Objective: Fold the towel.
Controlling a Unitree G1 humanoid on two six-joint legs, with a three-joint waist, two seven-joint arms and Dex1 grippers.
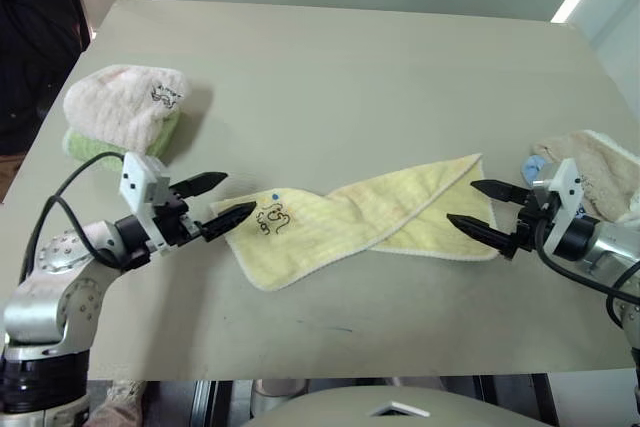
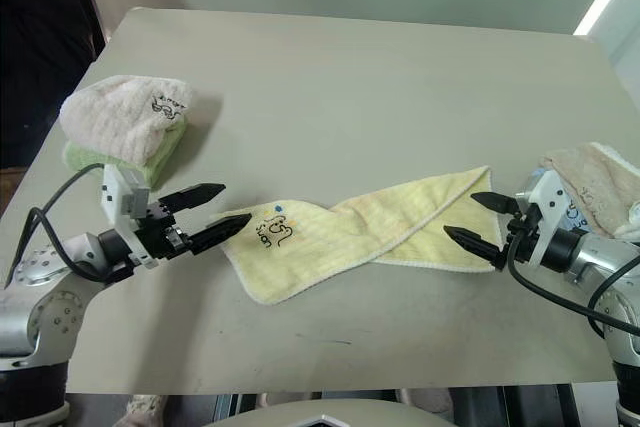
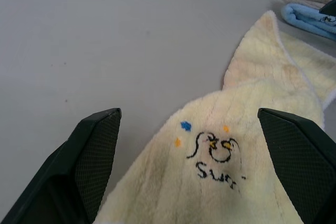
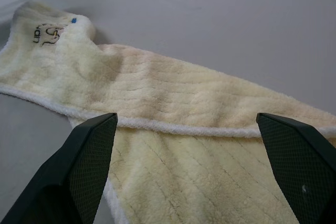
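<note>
My grippers are to grasp the pale yellow towel (image 1: 305, 232) by its two ends next and pull it straight into a narrow strip, because a loose diagonal lap (image 1: 425, 207) crosses it.
The pale yellow towel (image 1: 350, 219) lies twisted across the middle of the beige table (image 1: 340, 77), one half lapped over the other, its dark embroidery (image 1: 273, 217) facing up near the left end. My left gripper (image 1: 218, 199) hovers open at that left end, its fingers (image 3: 94, 156) standing on either side of the embroidered corner (image 3: 215, 153). At the towel's right end my right gripper (image 1: 480, 205) is open too, its fingertips straddling the edge. The right wrist view looks along the towel (image 4: 173, 108), with a finger (image 4: 92, 156) on each side. Nothing is gripped.
A pink towel (image 1: 128, 102) sits on a green one (image 1: 80, 147) at the table's back left. A beige towel (image 1: 600, 169) over a blue cloth (image 1: 533, 165) lies at the right edge, just behind my right gripper. The table's front edge runs close below both arms.
</note>
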